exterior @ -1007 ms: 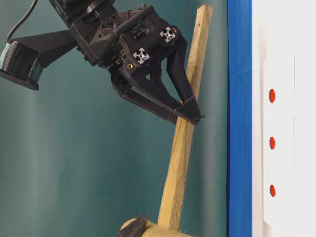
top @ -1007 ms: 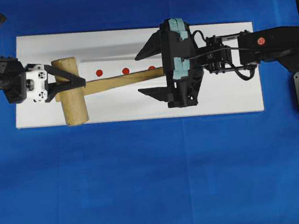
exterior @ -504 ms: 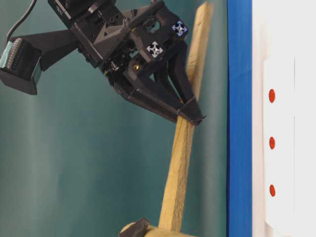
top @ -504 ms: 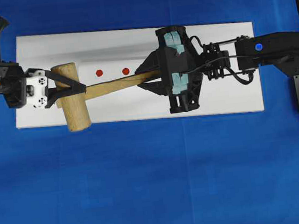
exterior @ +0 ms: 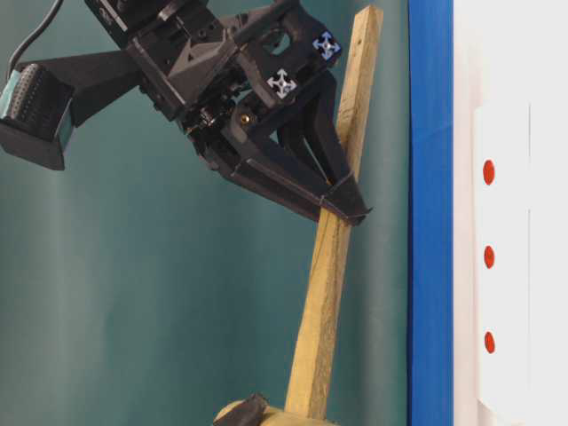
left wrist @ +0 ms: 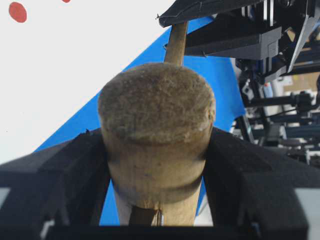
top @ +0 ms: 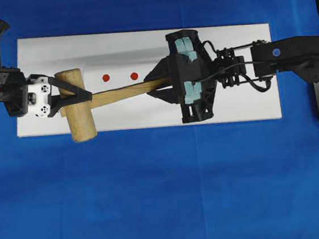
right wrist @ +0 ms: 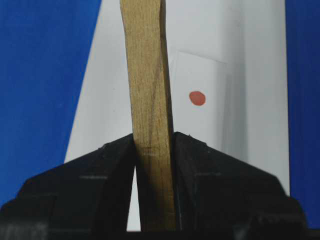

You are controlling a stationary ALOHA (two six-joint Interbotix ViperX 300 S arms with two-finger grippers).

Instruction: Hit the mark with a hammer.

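Note:
My left gripper is shut on the hammer's head (top: pixel 81 117). It should open and back away before my right gripper swings the hammer by its handle (top: pixel 118 94).
The hammer (top: pixel 77 108) is a light wooden mallet held above the white board by both grippers. My left gripper (top: pixel 83 95) is shut on its thick head (left wrist: pixel 156 120), one black finger on each side. My right gripper (top: pixel 155 86) is shut on the slim handle (right wrist: pixel 147 90) near its middle. The mark (top: pixel 134 75) is the middle red dot on the white strip, just beyond the handle. From table level the mark (exterior: pixel 489 257) sits between two outer dots, and the handle (exterior: pixel 330 275) slants off the surface. In the overhead view the right gripper hides the right outer dot.
The white board (top: pixel 244 108) lies on a blue cloth (top: pixel 167 193). The left outer dot (top: pixel 105 78) is beside the hammer head. One red dot (right wrist: pixel 197 98) shows right of the handle in the right wrist view; which one it is I cannot tell.
My right gripper went from wide open around the handle to shut on it, and the handle end shifted slightly. My left gripper kept its hold on the head.

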